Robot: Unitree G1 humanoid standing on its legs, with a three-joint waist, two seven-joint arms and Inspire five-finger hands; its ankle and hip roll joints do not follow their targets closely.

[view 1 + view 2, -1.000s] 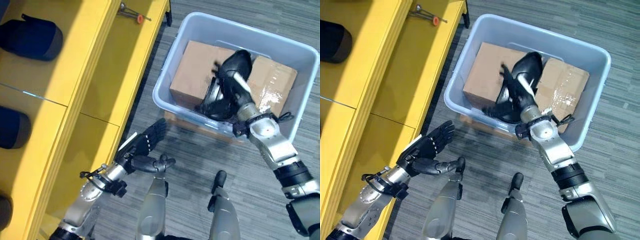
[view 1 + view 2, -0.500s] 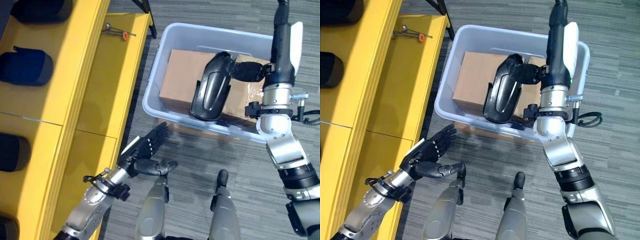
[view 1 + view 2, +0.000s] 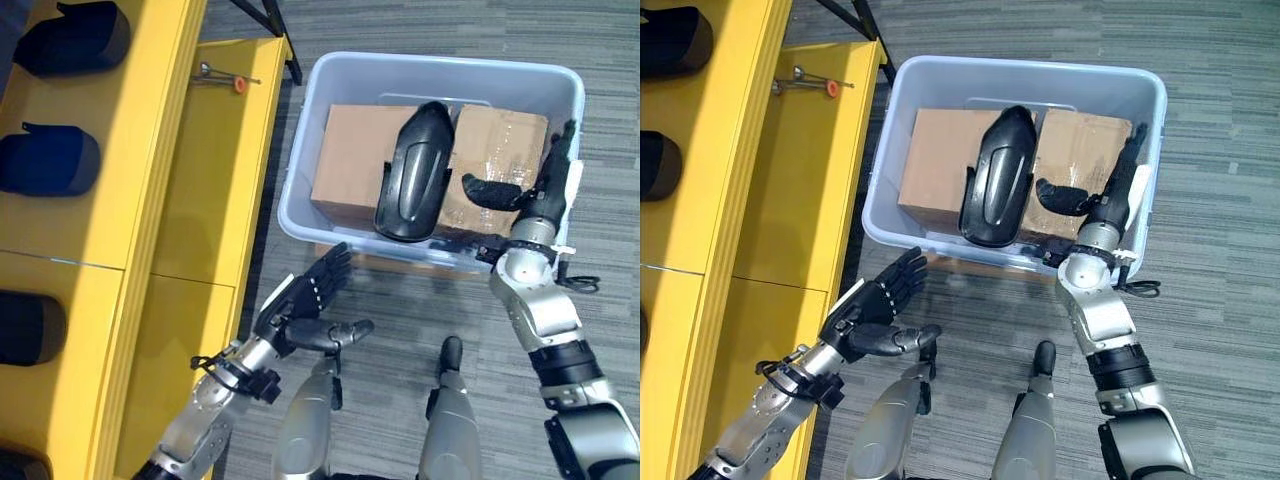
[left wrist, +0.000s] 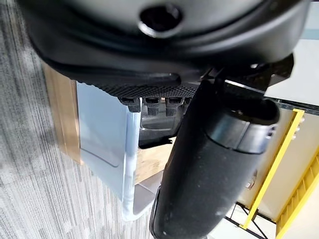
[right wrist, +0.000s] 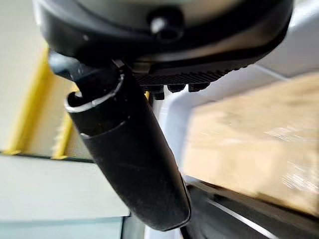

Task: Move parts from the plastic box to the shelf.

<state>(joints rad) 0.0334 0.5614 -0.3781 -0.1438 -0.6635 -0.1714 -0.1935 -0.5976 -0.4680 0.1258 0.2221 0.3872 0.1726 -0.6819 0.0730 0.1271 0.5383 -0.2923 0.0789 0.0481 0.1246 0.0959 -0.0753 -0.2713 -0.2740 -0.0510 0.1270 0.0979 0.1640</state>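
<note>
I expect the black part to hold its far end up stiffly when I lift it by its lower end, because raised moulded ridges run along it.
A long black moulded part lies across two cardboard boxes inside the pale blue plastic box. My right hand is over the box's right end, apart from the part. It is open, with straight fingers and its thumb pointing toward the part. My left hand hovers open above the floor, between the box's near wall and the yellow shelf. Neither hand holds anything.
Dark parts lie in the shelf's compartments, one more further back. A small metal tool with an orange tip rests on the shelf's far end. The box stands on a cardboard box on grey carpet.
One second ago my right hand was open at the part inside the box. Now the part still lies on the cardboard and the hand has drawn off right.
</note>
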